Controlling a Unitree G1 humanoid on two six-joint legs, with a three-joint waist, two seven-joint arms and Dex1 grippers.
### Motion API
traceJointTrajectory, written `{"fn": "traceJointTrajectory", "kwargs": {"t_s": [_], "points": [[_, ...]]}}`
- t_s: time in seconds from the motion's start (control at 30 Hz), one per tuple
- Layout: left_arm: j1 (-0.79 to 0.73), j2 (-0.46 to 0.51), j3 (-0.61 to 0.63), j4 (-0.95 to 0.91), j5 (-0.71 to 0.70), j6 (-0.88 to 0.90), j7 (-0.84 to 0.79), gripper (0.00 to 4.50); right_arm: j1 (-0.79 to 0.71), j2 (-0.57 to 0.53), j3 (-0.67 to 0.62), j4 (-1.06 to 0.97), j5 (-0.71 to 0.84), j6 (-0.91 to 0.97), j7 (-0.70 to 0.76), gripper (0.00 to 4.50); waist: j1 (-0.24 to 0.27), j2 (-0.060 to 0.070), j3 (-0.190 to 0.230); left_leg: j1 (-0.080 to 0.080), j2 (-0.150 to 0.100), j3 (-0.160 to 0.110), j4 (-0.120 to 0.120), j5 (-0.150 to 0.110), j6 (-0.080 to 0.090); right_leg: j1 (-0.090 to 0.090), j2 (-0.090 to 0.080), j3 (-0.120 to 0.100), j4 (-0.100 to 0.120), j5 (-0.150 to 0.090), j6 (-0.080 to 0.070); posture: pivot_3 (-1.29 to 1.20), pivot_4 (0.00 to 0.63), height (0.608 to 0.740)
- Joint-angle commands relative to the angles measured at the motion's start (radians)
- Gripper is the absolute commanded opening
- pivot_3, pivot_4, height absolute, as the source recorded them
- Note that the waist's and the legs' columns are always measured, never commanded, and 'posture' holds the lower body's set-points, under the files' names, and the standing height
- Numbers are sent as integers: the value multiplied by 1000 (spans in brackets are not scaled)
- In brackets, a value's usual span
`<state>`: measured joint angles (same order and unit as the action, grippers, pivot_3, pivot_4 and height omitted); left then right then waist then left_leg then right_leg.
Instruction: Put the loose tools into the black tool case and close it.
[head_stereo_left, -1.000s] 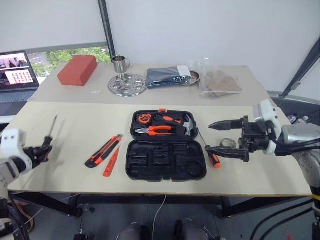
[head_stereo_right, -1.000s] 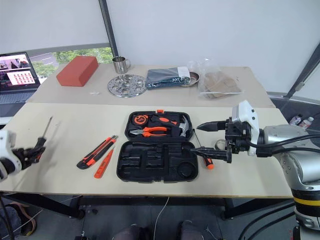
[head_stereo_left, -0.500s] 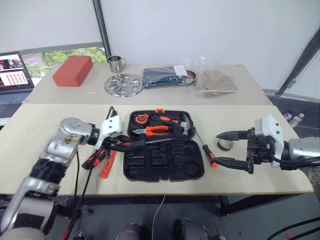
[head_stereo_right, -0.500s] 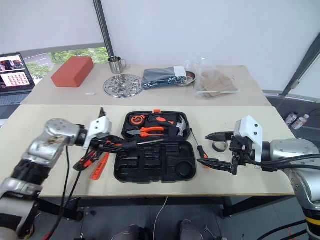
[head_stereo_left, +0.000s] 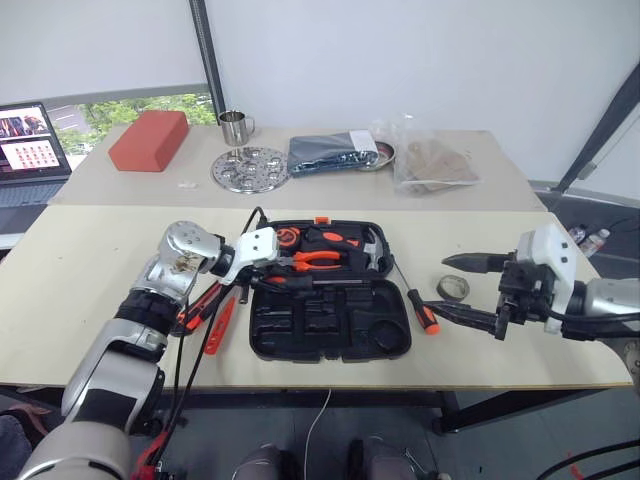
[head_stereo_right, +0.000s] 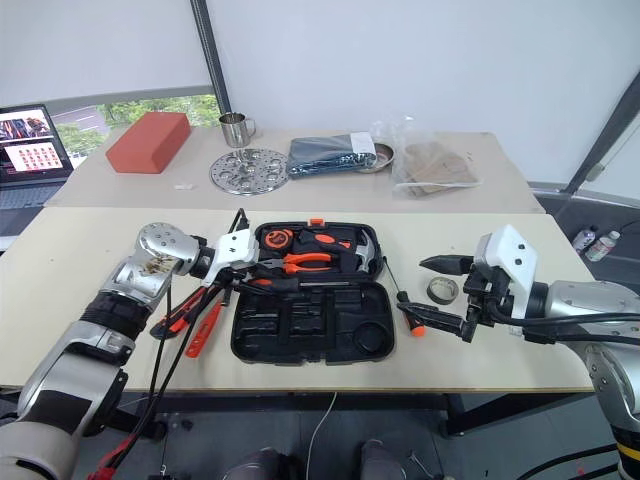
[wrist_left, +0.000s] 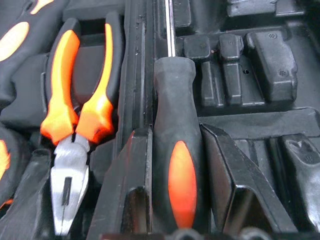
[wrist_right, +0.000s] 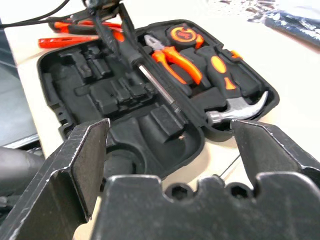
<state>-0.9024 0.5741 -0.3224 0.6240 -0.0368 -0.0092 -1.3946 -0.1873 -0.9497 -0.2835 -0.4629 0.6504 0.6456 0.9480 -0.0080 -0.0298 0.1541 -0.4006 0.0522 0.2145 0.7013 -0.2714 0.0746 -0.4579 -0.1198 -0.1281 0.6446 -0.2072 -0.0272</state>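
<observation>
The screwdriver's handle (wrist_left: 175, 95) is low over its slot by the hinge, so next my left gripper lets it go, closes above it and pushes the black end of the handle next to the shaft down.
The black tool case (head_stereo_left: 330, 325) lies open at the middle of the near table, with pliers (wrist_left: 75, 115), a hammer and a tape measure in its far half. My left gripper (head_stereo_left: 258, 280) is shut on an orange-and-black screwdriver (wrist_left: 175, 165). It holds the tool low over the case's hinge line, with the shaft (wrist_right: 157, 90) pointing right. A second screwdriver (head_stereo_left: 421, 311) and a small tape roll (head_stereo_left: 455, 289) lie right of the case. My right gripper (head_stereo_left: 445, 287) hovers open beside them. A utility knife (head_stereo_right: 172, 316) and a thin orange tool (head_stereo_left: 220, 325) lie left of the case.
The far table holds a red block (head_stereo_left: 150, 140), a metal cup (head_stereo_left: 236, 127), a round metal plate (head_stereo_left: 250, 169), a dark folded bag (head_stereo_left: 335, 153) and a clear plastic bag (head_stereo_left: 435, 160). A laptop (head_stereo_left: 30, 140) stands at the far left. Cables hang from my left arm.
My left arm has swung from the table's left edge to the case, carrying the screwdriver and turning it to lie along the hinge. My right gripper has stayed open beside the case.
</observation>
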Motion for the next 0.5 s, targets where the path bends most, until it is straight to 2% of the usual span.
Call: {"fn": "traceJointTrajectory", "kwargs": {"t_s": [0.03, 0.3, 0.37, 0.5], "points": [[-28, -13, 14, -11, 0, -1, -16, 958, -9, -5, -36, -22, 15, 4, -17, 4500, 0, 0, 0, 0, 0, 0, 0, 0, 0, 0, 0, 0, 0, 0, 0, 0, 150, 736], [-53, -24, 8, 40, 41, -17, -11, 958, -3, -6, -31, -18, 15, 3, -24, 4500, 2, 0, 0, -3, 0, -3, 3, 0, 1, 0, 0, -1, 0, 0, 1, 0, 150, 736], [-66, -33, 16, 50, 38, -20, -15, 1967, -6, -6, -28, -18, 16, 6, -26, 4500, 5, 0, 0, -3, 0, -3, 4, 0, 1, 0, -1, -2, 1, 0, 1, 0, 150, 736], [-94, -37, 52, 18, -8, 46, -43, 3175, -3, -9, -26, -25, 26, 13, -18, 4500, 7, 0, 0, -5, 0, -5, 7, -1, 2, 0, -1, -2, 1, -1, 3, 0, 150, 736]]}}
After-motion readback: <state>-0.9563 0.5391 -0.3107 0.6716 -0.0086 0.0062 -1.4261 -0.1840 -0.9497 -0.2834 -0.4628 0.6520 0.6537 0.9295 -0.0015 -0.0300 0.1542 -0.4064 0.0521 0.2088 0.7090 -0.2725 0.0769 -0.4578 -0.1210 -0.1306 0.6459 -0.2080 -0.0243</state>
